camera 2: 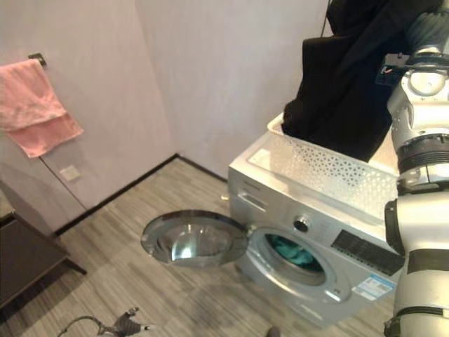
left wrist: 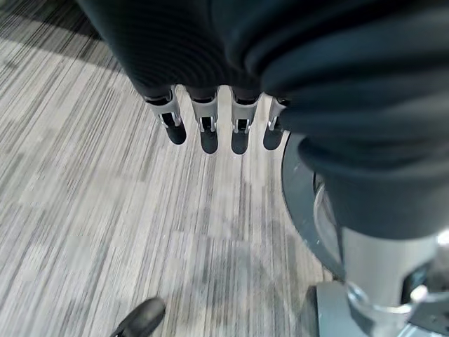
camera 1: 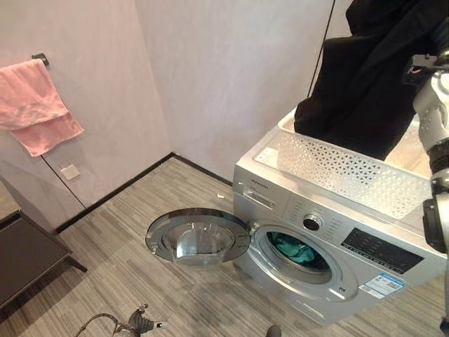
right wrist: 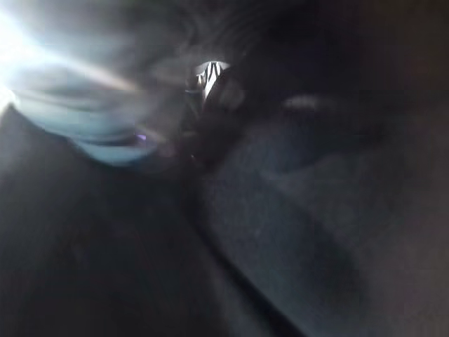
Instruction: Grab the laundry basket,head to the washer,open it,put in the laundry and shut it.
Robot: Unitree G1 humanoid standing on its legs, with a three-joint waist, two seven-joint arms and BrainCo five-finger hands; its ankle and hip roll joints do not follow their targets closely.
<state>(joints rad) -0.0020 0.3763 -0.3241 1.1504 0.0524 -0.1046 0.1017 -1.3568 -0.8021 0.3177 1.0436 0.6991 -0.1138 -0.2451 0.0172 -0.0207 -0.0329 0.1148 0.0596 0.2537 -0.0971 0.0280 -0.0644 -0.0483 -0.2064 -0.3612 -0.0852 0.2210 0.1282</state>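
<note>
My gripper will leave the white laundry basket (camera 1: pixel 330 167) empty when it carries the black garment to the drum, because pale lattice (camera 1: pixel 382 186) shows beside the garment.
The silver washer (camera 1: pixel 337 239) stands against the wall with its round door (camera 1: pixel 198 237) swung wide open to the left. Teal laundry (camera 1: pixel 298 251) lies in the drum. A white perforated laundry basket (camera 1: pixel 337 172) rests on top of the washer. A black garment (camera 1: pixel 365 84) hangs above the basket, its lower end still inside it. My right hand (camera 2: pixel 428 31) is raised at the top right with the garment hanging from it; a finger (right wrist: pixel 210 74) shows sunk in the dark cloth. My left hand (left wrist: pixel 203 119) hangs open over the floor beside the door (left wrist: pixel 302 203), holding nothing.
A pink towel (camera 1: pixel 35 105) hangs from a hook on the left wall, with a wall socket (camera 1: pixel 69 171) below it. A dark low table (camera 1: pixel 24 253) stands at the left edge. Grey striped floor (camera 1: pixel 126 239) spreads in front of the washer.
</note>
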